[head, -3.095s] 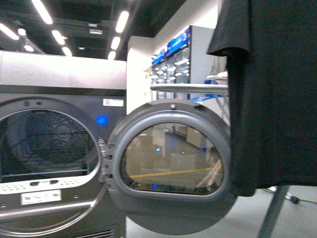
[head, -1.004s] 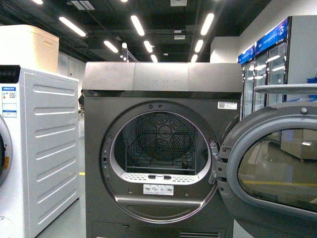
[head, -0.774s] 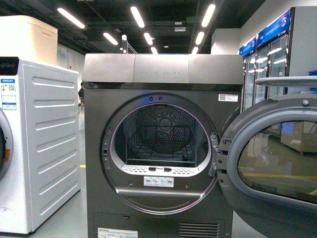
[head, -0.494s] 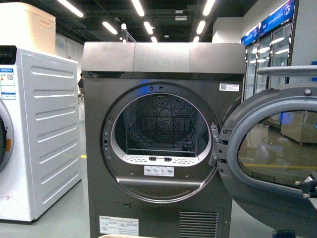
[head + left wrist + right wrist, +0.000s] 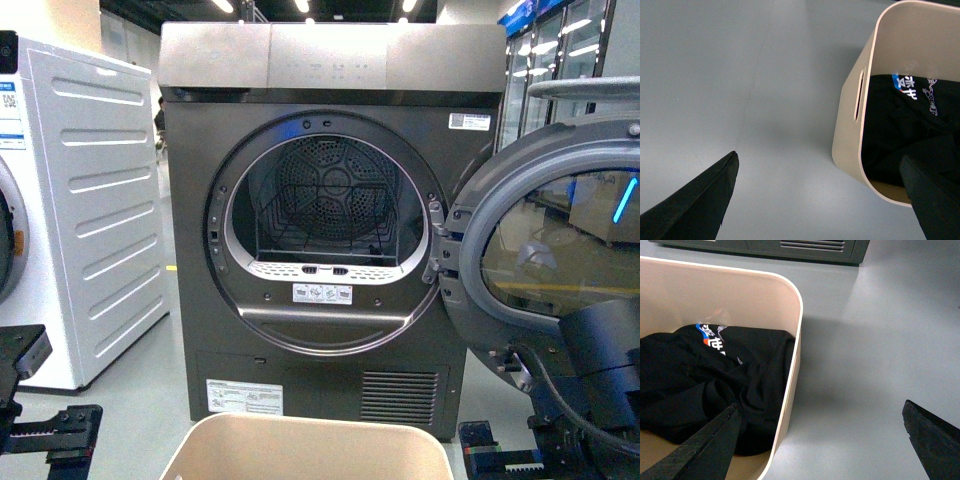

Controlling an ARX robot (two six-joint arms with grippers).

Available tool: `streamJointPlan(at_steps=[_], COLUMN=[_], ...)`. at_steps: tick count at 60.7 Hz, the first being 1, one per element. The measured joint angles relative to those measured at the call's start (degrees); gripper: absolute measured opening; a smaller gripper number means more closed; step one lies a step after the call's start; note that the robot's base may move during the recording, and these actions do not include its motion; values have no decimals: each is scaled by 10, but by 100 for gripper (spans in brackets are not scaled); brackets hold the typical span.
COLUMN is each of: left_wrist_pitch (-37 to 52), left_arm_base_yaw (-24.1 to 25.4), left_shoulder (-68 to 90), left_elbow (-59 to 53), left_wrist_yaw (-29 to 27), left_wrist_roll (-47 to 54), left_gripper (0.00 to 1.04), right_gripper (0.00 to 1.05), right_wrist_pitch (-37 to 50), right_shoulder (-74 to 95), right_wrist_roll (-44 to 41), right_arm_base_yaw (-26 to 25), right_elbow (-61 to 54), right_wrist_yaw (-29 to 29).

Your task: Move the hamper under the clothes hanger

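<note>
The black clothes (image 5: 912, 117) will stay settled inside and move along with the hamper when I move it, because they lie well below the hamper's rim (image 5: 865, 100).
The hamper (image 5: 318, 446) is a beige bin on the floor in front of the dryer; only its far rim shows at the bottom of the front view. Black clothes with white and blue print (image 5: 910, 120) (image 5: 705, 375) lie inside it. My left gripper (image 5: 820, 200) is open and straddles the hamper's slotted left wall (image 5: 850, 105), one finger (image 5: 695, 205) over the floor and the other over the inside. My right gripper (image 5: 820, 440) is open across the right wall (image 5: 792, 335) in the same way. Both show low in the front view (image 5: 50, 430) (image 5: 510, 462). The clothes hanger is out of view.
A dark grey dryer (image 5: 330, 90) stands straight ahead, its round door (image 5: 560, 240) swung open to the right. A white washer (image 5: 90, 200) stands to the left. A grey horizontal edge (image 5: 590, 88) shows above the door. Grey floor (image 5: 880, 340) surrounds the hamper.
The view swung left from a hanging black garment to the dryer, then tilted down. The hamper's rim and both grippers came into view at the bottom.
</note>
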Motion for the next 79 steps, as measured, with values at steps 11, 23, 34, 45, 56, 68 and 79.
streamJointPlan(at_steps=[11, 23, 34, 45, 56, 68, 79], left_wrist_pitch=[17, 21, 13, 10, 10, 7, 5], left_arm_base_yaw=[-9, -18, -35, -52, -66, -68, -68], left_shoulder=[62, 136, 188, 228, 262, 287, 297], left_elbow=[24, 90, 150, 190, 221, 242, 254], left_wrist_yaw=[8, 6, 6, -3, -5, -8, -7], left_wrist_roll=[-4, -18, -34, -43, -54, -57, -58], left_gripper=[98, 98, 98, 98, 98, 98, 98], right_gripper=[97, 97, 97, 97, 97, 97, 97], right_wrist_pitch=[-30, -72, -91, -97, -104, -113, -118], right_shoulder=[60, 132, 164, 184, 206, 229, 240], right_wrist_roll=[2, 6, 17, 24, 30, 39, 44], right_arm_base_yaw=[3, 5, 10, 16, 25, 38, 45], right_elbow=[65, 148, 191, 206, 222, 245, 259], right_wrist_yaw=[3, 11, 16, 22, 26, 31, 35])
